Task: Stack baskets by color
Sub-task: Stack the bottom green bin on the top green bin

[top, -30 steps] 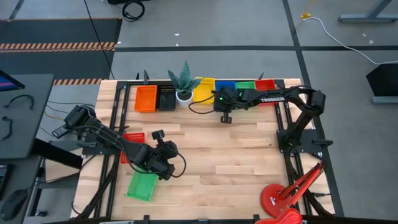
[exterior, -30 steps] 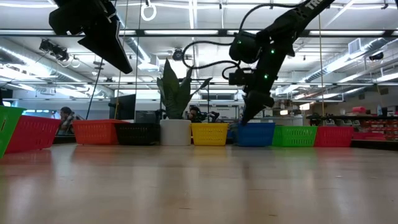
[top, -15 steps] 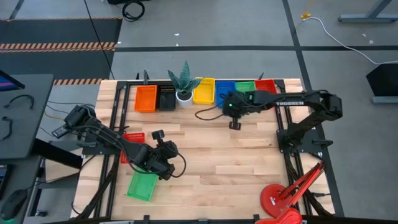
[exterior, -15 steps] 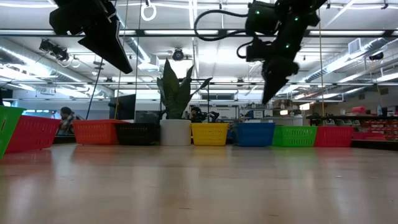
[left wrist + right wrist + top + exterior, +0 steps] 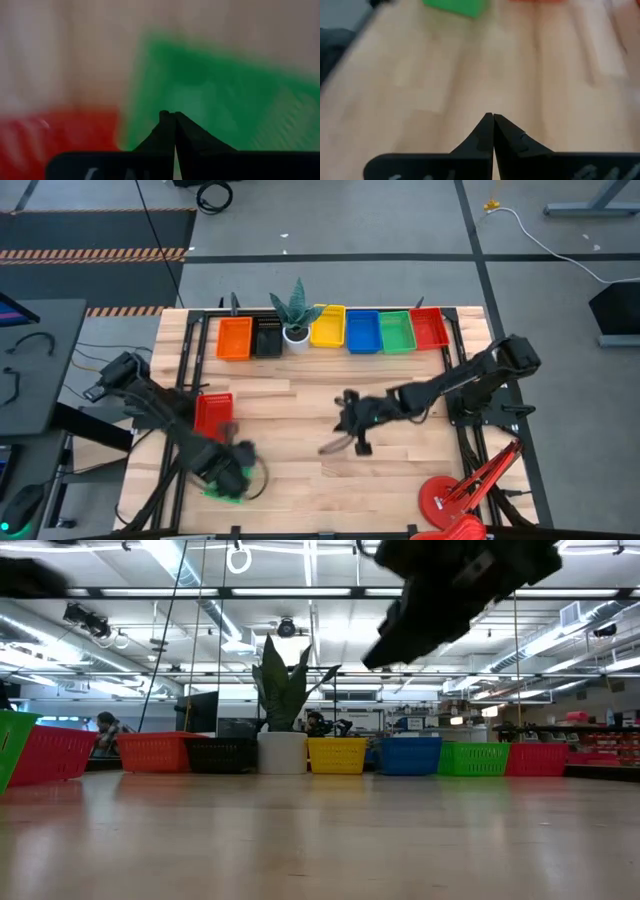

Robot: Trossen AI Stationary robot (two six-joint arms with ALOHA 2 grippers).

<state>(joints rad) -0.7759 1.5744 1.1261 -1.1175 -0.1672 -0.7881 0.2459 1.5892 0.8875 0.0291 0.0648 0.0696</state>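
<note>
My left gripper should put the near green basket (image 5: 222, 498) down in the middle of the table (image 5: 327, 409) for my right gripper, because the basket is under my left gripper and far from its match.
Along the far edge stand an orange basket (image 5: 234, 337), a black one (image 5: 268, 337), a yellow one (image 5: 328, 327), a blue one (image 5: 362, 331), a green one (image 5: 396, 331) and a red one (image 5: 428, 327). At the near left sit a second red basket (image 5: 213, 415) and a second green basket (image 5: 215, 95). My left gripper (image 5: 171, 116) is shut and points down above this green basket, hiding most of it in the high view. My right gripper (image 5: 493, 117) is shut with nothing in it, above bare wood at mid-table (image 5: 348, 435).
A white pot with a spiky green plant (image 5: 297, 315) stands between the black and yellow baskets. A red clamp lamp (image 5: 455, 500) lies at the near right corner. Bare wood (image 5: 400, 470) stretches across the table's middle and near right.
My right gripper has swung from the blue basket in the far row toward the near edge and the left, out to mid-table, tipping more level. My left gripper has moved toward the near left corner, over the green basket, and turned.
</note>
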